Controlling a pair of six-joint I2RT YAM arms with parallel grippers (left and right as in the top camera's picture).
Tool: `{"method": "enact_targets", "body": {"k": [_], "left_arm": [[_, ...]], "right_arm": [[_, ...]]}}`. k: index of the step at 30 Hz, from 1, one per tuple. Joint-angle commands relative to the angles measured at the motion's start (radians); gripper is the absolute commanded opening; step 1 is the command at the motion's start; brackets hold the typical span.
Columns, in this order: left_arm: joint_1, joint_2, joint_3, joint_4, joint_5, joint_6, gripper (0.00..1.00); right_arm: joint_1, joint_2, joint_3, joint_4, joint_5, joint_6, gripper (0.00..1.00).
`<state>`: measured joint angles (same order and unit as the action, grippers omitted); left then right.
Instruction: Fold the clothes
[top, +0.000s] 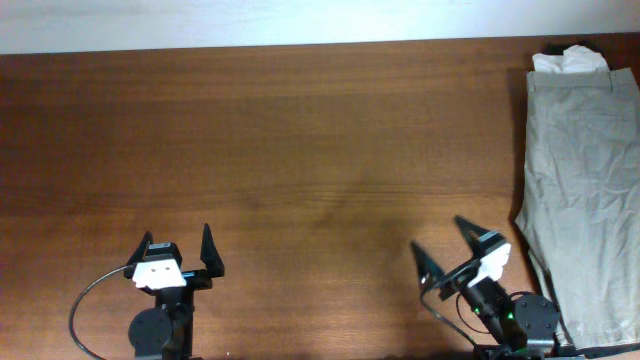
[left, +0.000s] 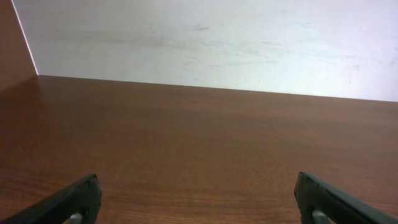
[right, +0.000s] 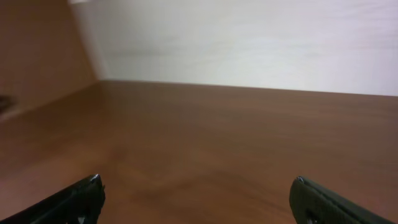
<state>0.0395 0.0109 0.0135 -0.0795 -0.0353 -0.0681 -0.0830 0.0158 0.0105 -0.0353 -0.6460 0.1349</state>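
My left gripper is far from the shorts (top: 588, 190) along the table's edge, so next my right gripper drags them to the middle by the waistband's far corner (top: 533, 82) first.
The khaki-beige shorts (top: 583, 190) lie flat and wrinkled along the table's right edge in the overhead view, running from the far edge toward the front. My left gripper (top: 178, 242) is open and empty near the front left, far from the shorts. My right gripper (top: 438, 232) is open and empty near the front right, a little left of the shorts' lower part. Both wrist views show only bare wood between open fingers, in the left wrist view (left: 196, 193) and the right wrist view (right: 196, 193). The shorts are out of both wrist views.
A small white cloth (top: 568, 60) lies at the top end of the shorts by the far edge. The brown wooden table (top: 300, 150) meets a pale wall at the back. The shorts reach past the right edge of the overhead view.
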Motion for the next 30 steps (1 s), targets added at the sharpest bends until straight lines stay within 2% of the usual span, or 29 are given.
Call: {"method": "enact_targets", "body": {"k": [1, 2, 4, 8, 11, 12, 14, 15, 17, 19, 20, 21, 26, 30], "left_arm": [[-0.002, -0.005, -0.005, -0.001, -0.01, 0.016, 0.99], [-0.002, -0.005, -0.005, -0.001, -0.01, 0.016, 0.99], [-0.002, -0.005, -0.005, -0.001, -0.01, 0.016, 0.99], [-0.002, -0.005, -0.005, -0.001, -0.01, 0.016, 0.99], [-0.002, -0.005, -0.005, -0.001, -0.01, 0.016, 0.99], [-0.002, -0.005, -0.005, -0.001, -0.01, 0.016, 0.99], [-0.002, -0.005, -0.005, -0.001, -0.01, 0.016, 0.99], [-0.002, -0.005, -0.005, -0.001, -0.01, 0.016, 0.99], [-0.002, -0.005, -0.005, -0.001, -0.01, 0.016, 0.99], [-0.002, -0.005, -0.005, -0.001, -0.01, 0.016, 0.99], [-0.002, -0.005, -0.005, -0.001, -0.01, 0.016, 0.99], [-0.002, -0.005, -0.005, -0.001, -0.01, 0.016, 0.99], [-0.002, -0.005, -0.005, -0.001, -0.01, 0.016, 0.99], [-0.002, -0.005, -0.005, -0.001, -0.01, 0.016, 0.99]], "right_arm": [[-0.003, -0.007, -0.005, 0.156, -0.325, 0.109, 0.99], [-0.003, -0.007, -0.005, 0.301, -0.327, 0.169, 0.99], [-0.003, -0.007, 0.008, 0.422, -0.302, 0.216, 0.99], [-0.003, 0.011, 0.13, 0.413, -0.17, 0.217, 0.99], [-0.003, 0.154, 0.274, 0.403, -0.095, 0.155, 0.98], [-0.004, 0.248, 0.354, 0.352, -0.042, 0.153, 0.99], [-0.004, 0.486, 0.599, 0.113, 0.079, 0.016, 0.99], [-0.004, 0.655, 0.79, -0.077, 0.112, -0.114, 0.99], [-0.004, 0.942, 1.124, -0.42, 0.196, -0.264, 0.99], [-0.004, 1.197, 1.395, -0.689, 0.222, -0.281, 0.99], [-0.003, 1.287, 1.477, -0.767, 0.246, -0.281, 0.99], [-0.004, 1.363, 1.531, -0.801, 0.315, -0.28, 0.99], [-0.004, 1.703, 1.69, -0.78, 0.922, -0.281, 0.99], [-0.045, 1.994, 1.799, -0.709, 1.103, -0.28, 0.99]]}}
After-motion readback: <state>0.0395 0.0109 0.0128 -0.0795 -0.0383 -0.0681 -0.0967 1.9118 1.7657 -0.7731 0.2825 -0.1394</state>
